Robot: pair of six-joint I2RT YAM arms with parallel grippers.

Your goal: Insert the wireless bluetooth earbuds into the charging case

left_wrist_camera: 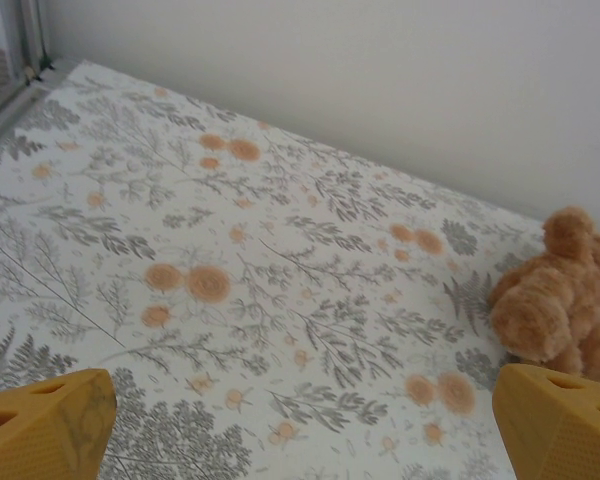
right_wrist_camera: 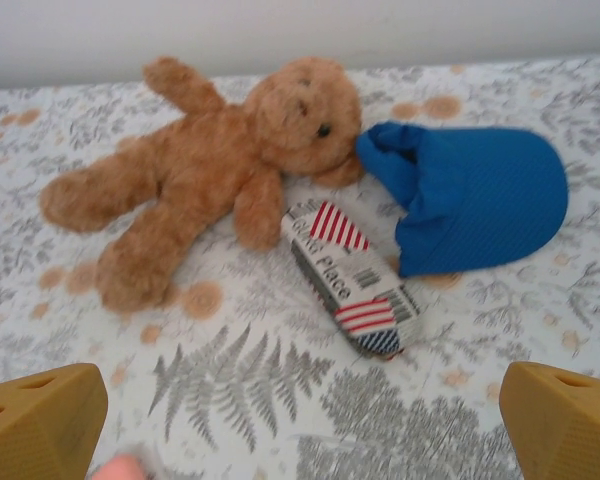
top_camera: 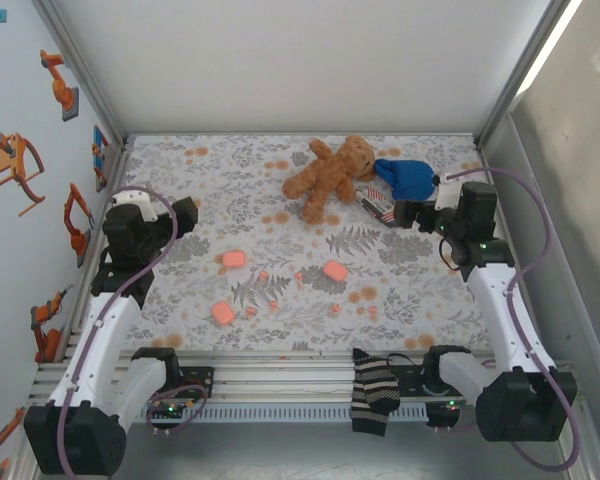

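I should keep moving my open right gripper toward the nearest pink charging case, as it lies clear of the earbuds, and close on the case's sides.
Three pink rounded-square charging cases lie mid-table: one (top_camera: pixel 233 259) at the left, one (top_camera: pixel 335 270) at the right, one (top_camera: pixel 223 313) nearer the front. Tiny salmon-pink earbuds are scattered among them, such as one (top_camera: pixel 263 276) by the left case, one (top_camera: pixel 251 311) beside the front case and one (top_camera: pixel 336 308) further right. My left gripper (top_camera: pixel 187 214) hovers left of them, open, its yellow fingers (left_wrist_camera: pixel 42 428) wide over bare patterned cloth. My right gripper (top_camera: pixel 404 213) is open at the right, fingers (right_wrist_camera: pixel 565 425) spread, nothing between them.
A brown teddy bear (top_camera: pixel 330 175) lies at the back, with a blue cloth (top_camera: pixel 405 178) and a striped packet (right_wrist_camera: pixel 352 280) beside it near my right gripper. A striped sock (top_camera: pixel 373 390) hangs over the front rail. A blurred pink thing (right_wrist_camera: pixel 120 468) touches the right wrist view's bottom edge.
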